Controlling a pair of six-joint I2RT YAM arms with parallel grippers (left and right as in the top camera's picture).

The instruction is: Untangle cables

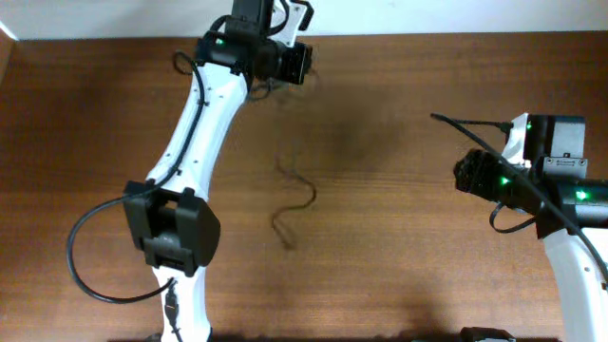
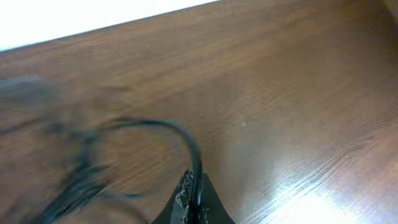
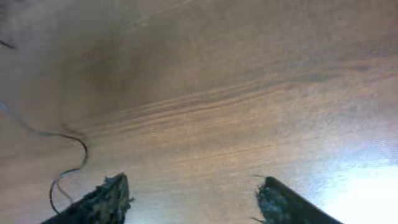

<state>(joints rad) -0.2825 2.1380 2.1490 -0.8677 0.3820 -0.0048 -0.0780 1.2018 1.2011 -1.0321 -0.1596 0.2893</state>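
I should bring my right gripper to the bundle and grip closer to the clump point(image 2: 84, 171), because it swings in a clump from one cable point(image 2: 166, 125) in my left gripper.
A thin black cable point(image 1: 294, 204) hangs in a wavy line over the wooden table near the middle, from the bundle my left gripper holds up; it also shows at the left of the right wrist view point(image 3: 71, 152). My left gripper point(image 1: 302, 65) is at the far edge of the table, shut on a thin black part of this bundle point(image 2: 180, 134) that loops out from its fingertips point(image 2: 196, 199) toward the blurred rest point(image 2: 74, 180) at the left of its wrist view. My right gripper point(image 1: 467, 173) hovers at the right side, open and empty, its fingers point(image 3: 193, 199) wide apart over bare wood.
The table's far edge meets a white wall point(image 1: 427, 14). Thick black robot wiring point(image 1: 90, 256) loops beside the left arm's base. Another thick robot cable point(image 1: 465, 123) sticks out from the right arm.
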